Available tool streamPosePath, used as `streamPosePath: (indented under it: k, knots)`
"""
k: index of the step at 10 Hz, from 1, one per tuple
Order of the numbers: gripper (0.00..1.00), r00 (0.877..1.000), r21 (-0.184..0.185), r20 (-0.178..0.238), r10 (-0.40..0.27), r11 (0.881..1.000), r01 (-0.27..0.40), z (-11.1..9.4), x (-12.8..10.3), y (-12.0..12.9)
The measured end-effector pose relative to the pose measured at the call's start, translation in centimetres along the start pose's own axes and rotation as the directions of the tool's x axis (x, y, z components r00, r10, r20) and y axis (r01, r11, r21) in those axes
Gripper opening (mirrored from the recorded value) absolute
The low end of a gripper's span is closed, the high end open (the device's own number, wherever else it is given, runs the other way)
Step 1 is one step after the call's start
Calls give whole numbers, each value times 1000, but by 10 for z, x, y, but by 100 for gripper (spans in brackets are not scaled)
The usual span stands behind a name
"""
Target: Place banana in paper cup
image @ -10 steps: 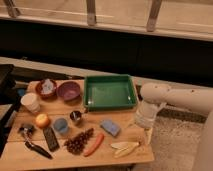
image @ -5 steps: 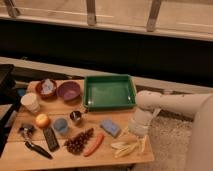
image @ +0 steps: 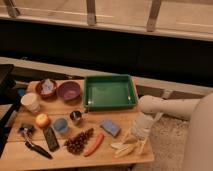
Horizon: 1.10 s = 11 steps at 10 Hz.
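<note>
My gripper will bring the whole banana along in one bunch when it lifts, because the curved strips run together toward the banana's end under my gripper.
The pale yellow-cream banana, split into curved strips, lies on the wooden table near its front right corner. My gripper, on the white arm coming in from the right, hangs right over the banana's right end. It is open, with one finger on each side of the strips. The off-white paper cup stands upright at the far left of the table, well away from the gripper.
A green tray sits at the back middle, with a purple bowl and a brown bowl to its left. A metal cup, blue cup, orange fruit, blue sponge, carrot, grapes and black remote lie between banana and paper cup.
My gripper has come down and a little left from above the table's right edge, down onto the banana. The objects on the table have not moved.
</note>
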Motion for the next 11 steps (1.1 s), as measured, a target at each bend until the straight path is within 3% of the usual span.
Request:
streamPosePath:
  k: [2,4,5,6,8,9,11]
  knots:
    - [29,1000,-16,16,-2,1000,2,-2,-3,2]
    - [9,999,-36,53,-8,999,10,-20,-1,4]
    - [1,995,-53,95,-19,998,24,-36,3,9]
    - [0,989,-70,143,-40,996,51,-55,8,18]
    - [0,956,-106,281,-82,988,115,-98,21,39]
    - [0,922,-120,370,-115,978,171,-128,31,63]
    - [0,867,-136,467,-175,954,266,-167,51,106]
